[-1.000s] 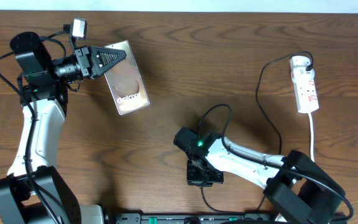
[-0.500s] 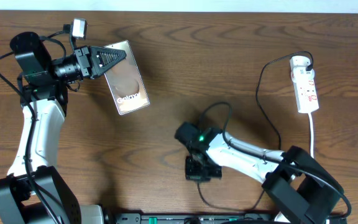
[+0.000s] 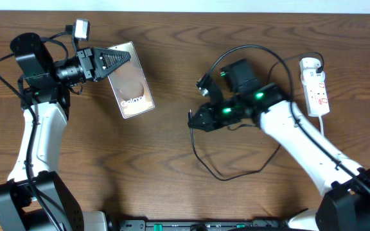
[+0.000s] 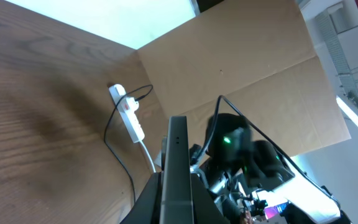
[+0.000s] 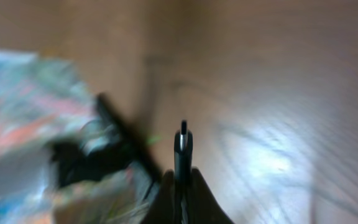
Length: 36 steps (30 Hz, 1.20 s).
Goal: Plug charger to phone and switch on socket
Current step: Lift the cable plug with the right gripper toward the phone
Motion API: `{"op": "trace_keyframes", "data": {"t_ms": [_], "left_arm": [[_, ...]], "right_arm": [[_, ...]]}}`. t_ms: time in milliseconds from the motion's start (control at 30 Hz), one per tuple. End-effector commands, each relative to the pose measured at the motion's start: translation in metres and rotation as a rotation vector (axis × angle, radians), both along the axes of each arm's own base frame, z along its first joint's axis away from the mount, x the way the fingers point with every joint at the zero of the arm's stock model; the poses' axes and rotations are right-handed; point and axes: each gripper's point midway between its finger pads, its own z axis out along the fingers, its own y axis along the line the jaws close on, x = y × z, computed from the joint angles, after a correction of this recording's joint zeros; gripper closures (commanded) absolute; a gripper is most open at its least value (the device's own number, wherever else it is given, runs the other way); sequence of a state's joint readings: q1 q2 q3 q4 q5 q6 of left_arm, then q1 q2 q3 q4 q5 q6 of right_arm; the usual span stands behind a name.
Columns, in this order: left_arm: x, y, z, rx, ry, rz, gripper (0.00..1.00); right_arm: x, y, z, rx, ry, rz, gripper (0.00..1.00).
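Note:
I should first swing the connector tip (image 3: 190,115) back in with my right gripper and line it up under the phone's bottom edge (image 3: 139,114), because it is well wide of the phone.
My left gripper (image 3: 116,61) is shut on the top edge of the phone (image 3: 131,80), a brown-gold slab with white lettering held above the table at upper left; in the left wrist view its dark edge (image 4: 177,165) stands between the fingers. My right gripper (image 3: 196,120) is shut on the connector end of the charger, whose thin black cable (image 3: 249,163) loops over the table to the white plug (image 3: 315,62) in the socket (image 3: 315,86), a white strip at upper right. The right wrist view is blurred; the connector tip (image 5: 183,142) sticks up from the shut fingers.
The socket's white cord (image 3: 323,138) runs down the right side. In the left wrist view the socket (image 4: 127,112) lies far off, and a cardboard wall (image 4: 247,68) stands behind the table.
My right arm has lifted from the table's front middle and swung up towards the centre, carrying the connector and dragging the cable loop. The left arm and phone have not moved.

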<state>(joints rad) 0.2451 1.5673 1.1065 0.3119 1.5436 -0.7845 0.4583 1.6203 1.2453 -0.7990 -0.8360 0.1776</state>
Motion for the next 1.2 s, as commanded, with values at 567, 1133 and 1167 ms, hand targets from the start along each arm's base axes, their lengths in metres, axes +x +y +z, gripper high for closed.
{"op": "trace_keyframes", "data": {"t_ms": [567,1133,1167], "left_arm": [[-0.009,-0.022,0.006,0.0,-0.027,-0.083,0.93],[-0.017,-0.046,0.006,0.024,-0.123,-0.149,0.93],[-0.017,-0.046,0.006,0.024,-0.126,-0.149,0.92]], "right_arm": [[-0.023,0.019,-0.003,0.69,-0.028,0.346,0.99],[-0.048,0.07,0.0,0.701,0.01,0.504,0.99],[-0.047,0.072,0.001,0.702,0.008,0.508,0.99]]}}
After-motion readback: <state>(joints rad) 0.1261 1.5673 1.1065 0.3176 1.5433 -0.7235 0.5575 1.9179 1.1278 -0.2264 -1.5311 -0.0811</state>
